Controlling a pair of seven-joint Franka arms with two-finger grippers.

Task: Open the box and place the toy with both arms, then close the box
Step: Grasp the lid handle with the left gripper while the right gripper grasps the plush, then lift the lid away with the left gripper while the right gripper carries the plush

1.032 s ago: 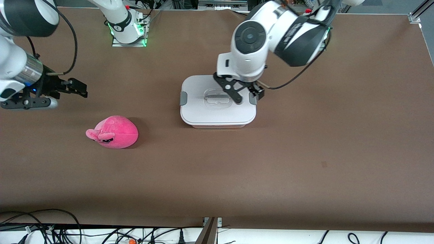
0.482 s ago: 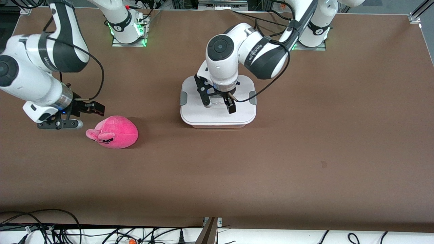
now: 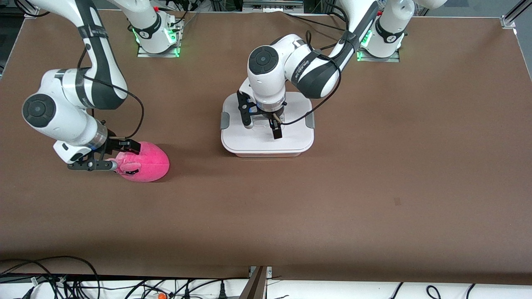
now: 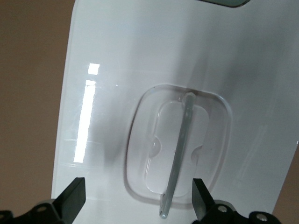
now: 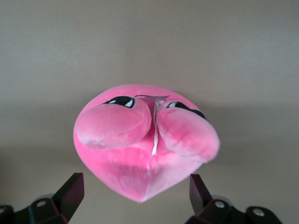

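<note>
My gripper will lift the lid's handle, and the white lid (image 3: 252, 138) will come off in one piece and leave the box behind, because matching grey latches (image 3: 309, 120) sit at opposite ends of the lid.
The box (image 3: 266, 143) stands shut at mid-table, a grey latch (image 3: 225, 120) at each end of its white lid (image 4: 117, 70). My left gripper (image 3: 262, 127) is open just above the lid, its fingertips either side of the clear recessed handle (image 4: 180, 154) without touching it. The pink toy (image 3: 145, 162) lies toward the right arm's end of the table, nearer the front camera than the box. My right gripper (image 3: 115, 155) is open low at the toy's eared end. In the right wrist view the toy (image 5: 145, 140) reaches between the open fingertips of that gripper (image 5: 135, 193), with gaps on both sides.
The two arm bases (image 3: 156, 37) stand at the table's back edge. Cables (image 3: 50, 278) hang along the edge nearest the front camera. A small dark mark (image 3: 397, 201) is on the brown tabletop toward the left arm's end.
My left gripper moved from the latch at the box's end to over the handle and turned. My right arm swung down and in until its open fingers reached the toy.
</note>
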